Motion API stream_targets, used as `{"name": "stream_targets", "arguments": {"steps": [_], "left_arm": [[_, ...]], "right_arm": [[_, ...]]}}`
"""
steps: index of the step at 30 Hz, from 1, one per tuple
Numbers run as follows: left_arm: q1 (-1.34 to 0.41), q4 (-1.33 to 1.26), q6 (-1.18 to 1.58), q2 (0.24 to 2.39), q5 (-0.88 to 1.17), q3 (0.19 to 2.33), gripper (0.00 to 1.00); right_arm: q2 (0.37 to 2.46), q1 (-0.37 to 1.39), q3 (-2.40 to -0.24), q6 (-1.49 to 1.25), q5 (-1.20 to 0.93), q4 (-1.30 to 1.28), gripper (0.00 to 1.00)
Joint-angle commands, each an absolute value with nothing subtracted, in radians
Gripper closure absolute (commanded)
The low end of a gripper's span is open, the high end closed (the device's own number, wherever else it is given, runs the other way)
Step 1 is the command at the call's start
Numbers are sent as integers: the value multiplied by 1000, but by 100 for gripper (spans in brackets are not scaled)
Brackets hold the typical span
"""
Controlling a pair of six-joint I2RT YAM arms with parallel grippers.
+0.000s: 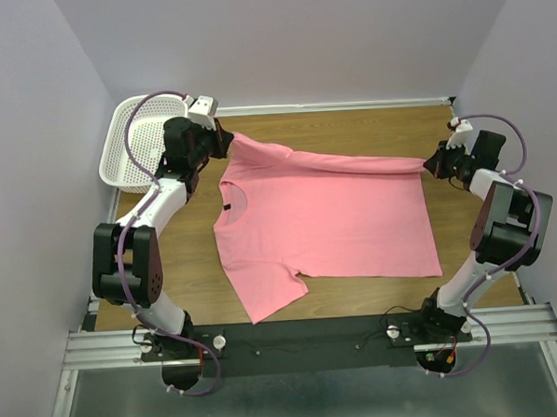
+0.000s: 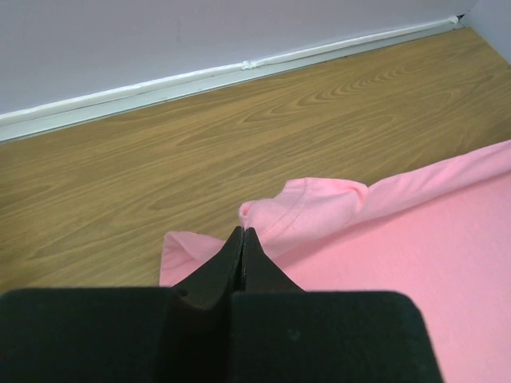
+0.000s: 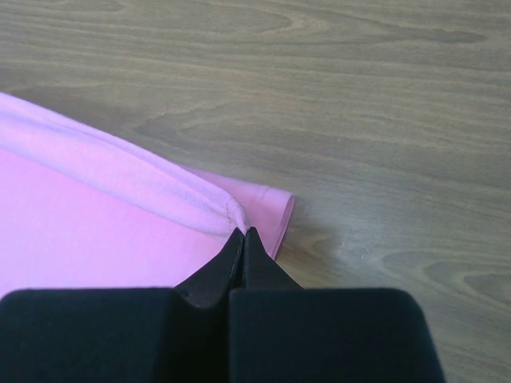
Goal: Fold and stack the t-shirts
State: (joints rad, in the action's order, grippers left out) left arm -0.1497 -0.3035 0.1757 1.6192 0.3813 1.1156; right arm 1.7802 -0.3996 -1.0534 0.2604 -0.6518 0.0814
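My right gripper should go on lowering the far hem corner until it lies flat, because the corner is in line with the t-shirt's hem edge and the t-shirt's fold is tight.
A salmon-pink t-shirt lies spread on the wooden table, neck to the left, hem to the right. Its far edge is lifted into a taut ridge between my two grippers. My left gripper is shut on the far sleeve at the back left; in the left wrist view its jaws pinch the pink cloth. My right gripper is shut on the far hem corner at the right; in the right wrist view its jaws pinch the hem.
A white mesh basket stands at the back left corner, just behind the left arm. Grey walls close the table on three sides. Bare wood shows behind the shirt and along the front edge.
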Motion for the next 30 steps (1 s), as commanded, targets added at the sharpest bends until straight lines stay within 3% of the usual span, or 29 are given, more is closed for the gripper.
{"name": "stream_targets", "arguments": {"steps": [1, 30], "left_arm": [[-138, -299, 156, 1597, 356, 1118, 100], [-138, -282, 160, 1545, 353, 1046, 100]], "right_arm": [[1738, -410, -1022, 285, -676, 87, 99], [1686, -420, -936, 310, -689, 80, 99]]}}
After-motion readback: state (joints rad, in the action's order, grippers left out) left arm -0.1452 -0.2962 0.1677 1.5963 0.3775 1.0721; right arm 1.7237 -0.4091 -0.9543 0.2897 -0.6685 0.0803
